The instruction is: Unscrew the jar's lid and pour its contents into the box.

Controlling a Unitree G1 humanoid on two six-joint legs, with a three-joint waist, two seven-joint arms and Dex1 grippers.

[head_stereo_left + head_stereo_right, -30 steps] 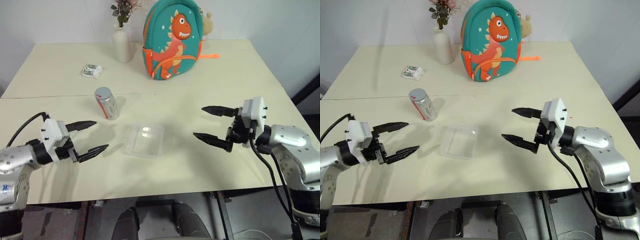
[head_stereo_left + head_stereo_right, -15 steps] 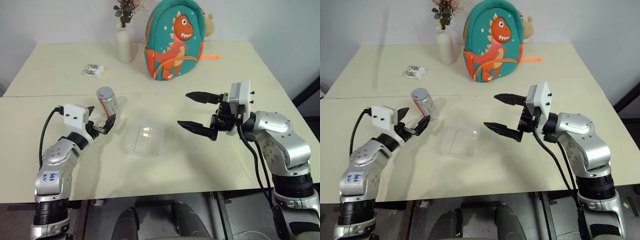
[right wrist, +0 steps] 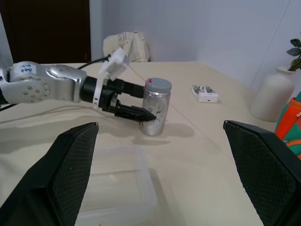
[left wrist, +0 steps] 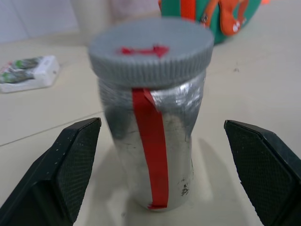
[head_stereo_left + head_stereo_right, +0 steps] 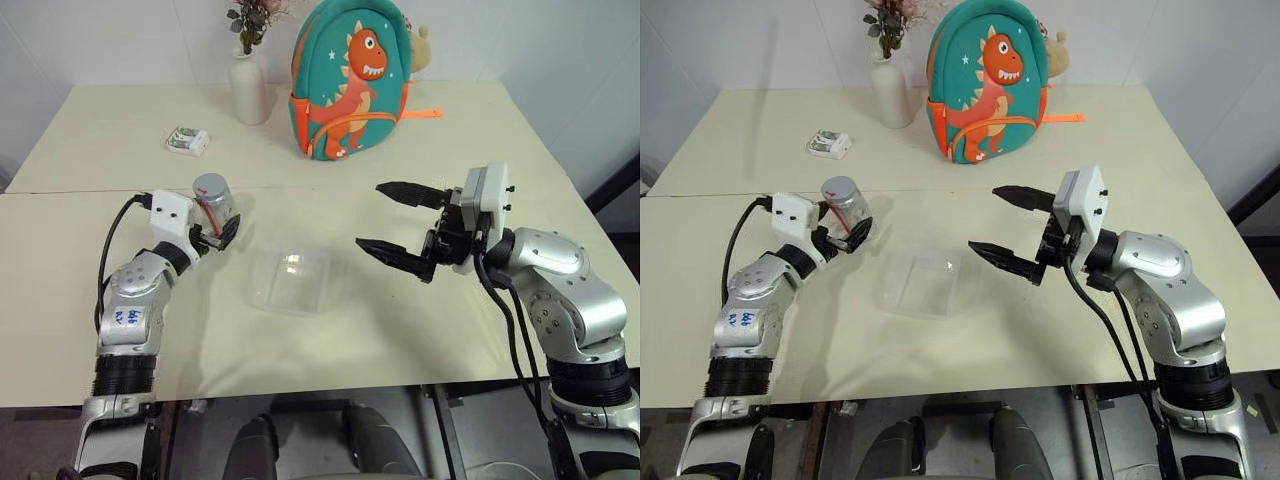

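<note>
I expect the grey lid (image 4: 150, 42) to need twist after twist before it comes off when I turn it, because a deep ribbed rim (image 4: 154, 73) sits low over the jar's neck.
The jar (image 5: 214, 206) stands upright on the table, silvery with a red strip down its side, and the grey lid (image 4: 150, 52) is screwed on top. The contents are hidden inside it. My left gripper (image 5: 218, 226) is open and level at the jar, one black finger (image 4: 70, 165) on each side of it, apart from its wall. The clear box (image 5: 290, 280) lies empty-looking at mid-table, to the right of the jar. My right gripper (image 5: 370, 215) hangs open above the table just right of the box, pointing left, with nothing in it.
A white vase (image 5: 247, 90) with flowers and a green dinosaur backpack (image 5: 345, 85) stand at the back. A small white-green packet (image 5: 187, 141) lies behind the jar. A seam (image 5: 90, 192) crosses the table at the jar's level.
My left gripper has come forward from the table's front left up to the jar, and its open fingers now flank it. The right gripper shifted slightly left early on, then held still.
</note>
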